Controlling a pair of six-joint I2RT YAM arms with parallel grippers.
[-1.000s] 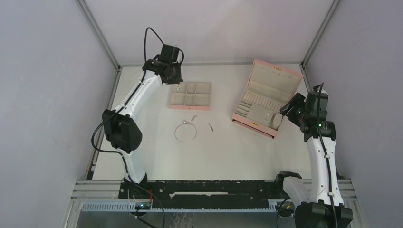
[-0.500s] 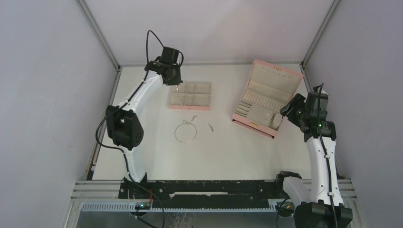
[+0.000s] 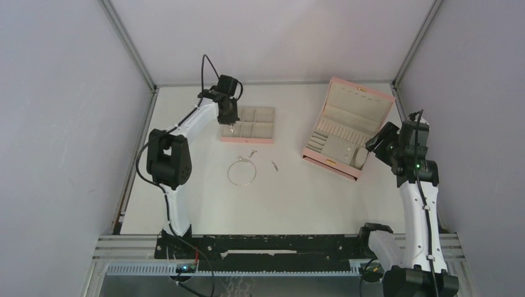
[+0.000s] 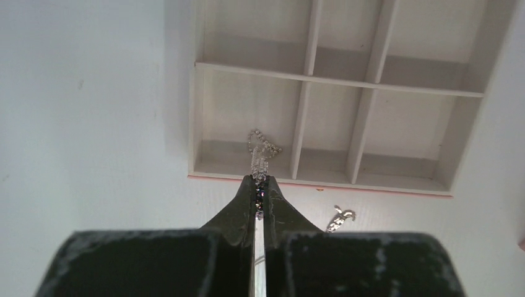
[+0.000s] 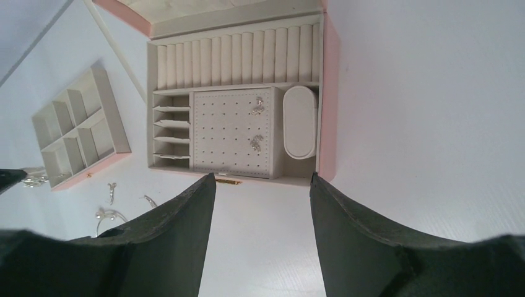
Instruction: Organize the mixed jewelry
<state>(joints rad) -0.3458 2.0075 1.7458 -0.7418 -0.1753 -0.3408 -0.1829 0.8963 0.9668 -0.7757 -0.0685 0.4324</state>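
My left gripper is closer to the tiny silver piece (image 3: 275, 166) and my right gripper is by the perforated panel (image 3: 338, 148), so next my left gripper passes the silver piece across.
A sparkling silver chain cluster (image 4: 260, 147) hangs from my left gripper (image 4: 259, 183), which is shut on it. It dangles over the near-left compartment of the pink compartment tray (image 4: 371, 180). From above, my left gripper (image 3: 230, 125) is over the tray's (image 3: 247, 140) left side. On the table lie a thin silver wire hoop (image 3: 241, 172) and two tiny silver pieces (image 3: 252, 153) (image 3: 273, 165). One of these small pieces (image 4: 339, 218) shows just in front of the tray. My right gripper (image 5: 260, 179) stands open and empty, near the front of the pink box (image 5: 331, 93).
The pink box (image 3: 359, 102) sits open at the back right, lid raised, with two small studs (image 5: 257, 108) on its perforated panel. The right wrist view also shows the tray (image 5: 80, 130) and the hoop (image 5: 110, 216). Grey walls enclose the table.
My left arm has come down with the chain cluster, toward the tray's left compartments. The right arm has not moved.
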